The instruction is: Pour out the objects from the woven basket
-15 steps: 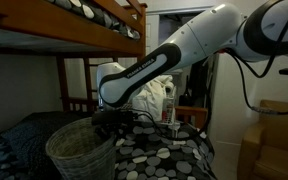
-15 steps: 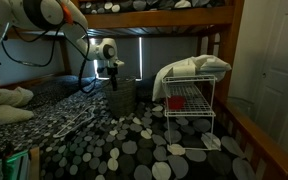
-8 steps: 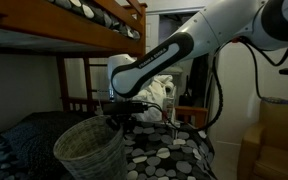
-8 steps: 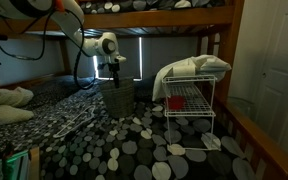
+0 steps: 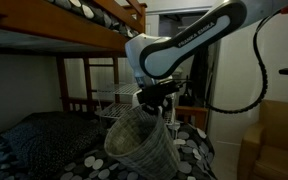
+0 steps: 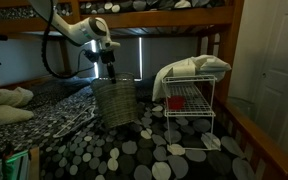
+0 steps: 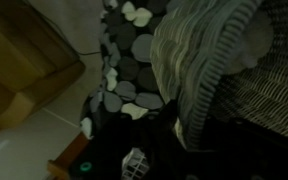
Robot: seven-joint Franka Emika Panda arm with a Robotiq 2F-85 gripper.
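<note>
My gripper should set the basket upright on the bed cover [image 6: 120, 136] and take hold of the basket's rim again, because the basket hangs slanted from its rim with the objects still inside [image 7: 250, 45].
The woven basket [image 5: 136, 140] is a pale grey-beige wicker bucket with a braided rim. It hangs lifted above the pebble-patterned bed cover in both exterior views [image 6: 115, 100]. My gripper [image 5: 156, 100] is shut on the basket's rim and carries it, with the basket a little tilted. In the wrist view the basket's rim and weave [image 7: 209, 55] fill the right side. My dark fingers [image 7: 134, 90] stand at the rim. A pale, soft-looking thing lies inside the basket.
The bed cover [image 6: 134, 150] is black with grey and white pebbles. A white wire rack [image 6: 189, 105] with a white bundle [image 6: 189, 68] stands beside the basket. A wooden bunk frame [image 5: 94, 25] runs overhead. A tan armchair [image 5: 281, 135] stands by the bed.
My arm has lifted the basket off the bed and carried it sideways over the cover, towards the wire rack. The basket hangs higher and more tilted than before.
</note>
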